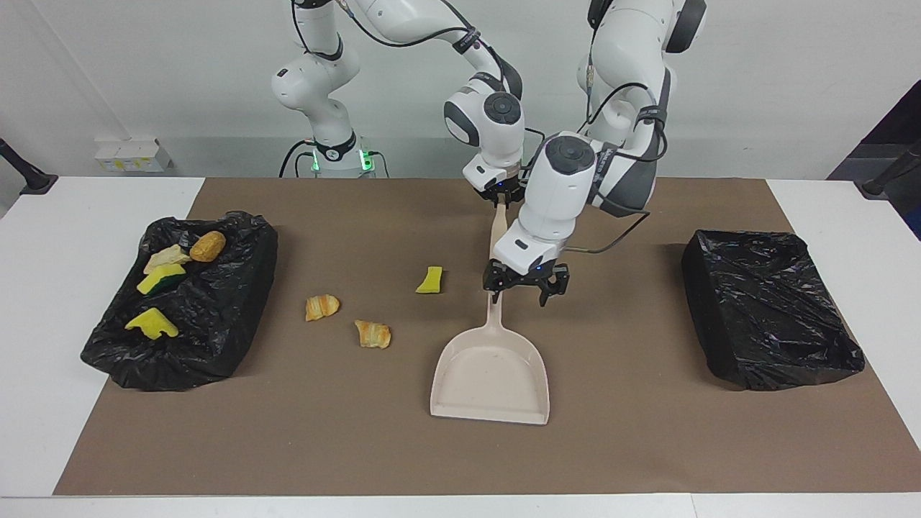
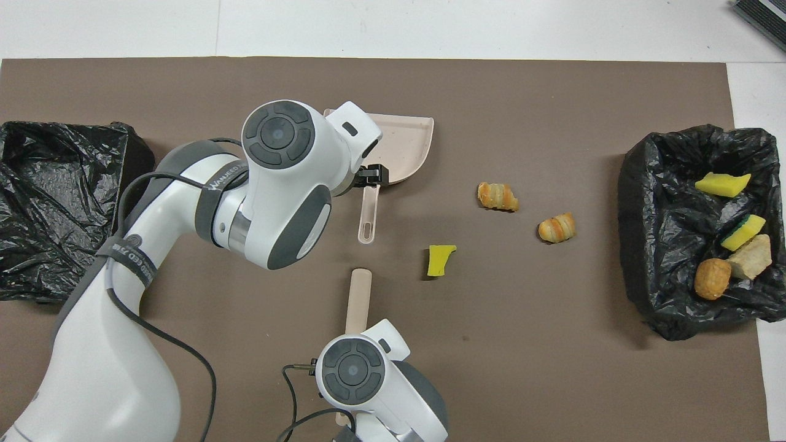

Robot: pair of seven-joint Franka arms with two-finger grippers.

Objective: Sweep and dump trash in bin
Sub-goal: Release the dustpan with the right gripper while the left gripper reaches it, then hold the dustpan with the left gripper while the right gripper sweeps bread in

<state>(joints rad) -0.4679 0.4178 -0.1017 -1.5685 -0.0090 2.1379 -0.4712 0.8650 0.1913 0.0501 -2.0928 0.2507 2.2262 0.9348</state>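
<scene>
My left gripper is to grab the dustpan's handle (image 2: 368, 216) and turn the dustpan's opening (image 1: 489, 416) toward the croissants before my right gripper sweeps, because the opening faces away from them.
Three scraps of trash lie on the brown mat: two croissants (image 1: 321, 307) (image 1: 373, 334) (image 2: 497, 196) (image 2: 557, 228) and a yellow sponge piece (image 1: 430, 280) (image 2: 441, 260). Several more scraps, among them a brown bun (image 1: 207, 246) and a pale chunk (image 1: 167, 257), lie in the black-lined bin (image 1: 216, 338) (image 2: 651, 202) at the right arm's end. The beige dustpan (image 1: 491, 374) (image 2: 405, 147) lies flat on the mat. My left gripper (image 1: 525, 288) is open, just above the dustpan's handle (image 2: 367, 218). My right gripper (image 1: 504, 196) is shut on the beige brush handle (image 1: 496, 226) (image 2: 358, 301); the bristles are hidden.
A second black-lined bin (image 1: 770, 309) (image 2: 61, 202) stands at the left arm's end of the table and holds nothing that I can see. The brown mat (image 1: 633, 439) covers the middle of the white table.
</scene>
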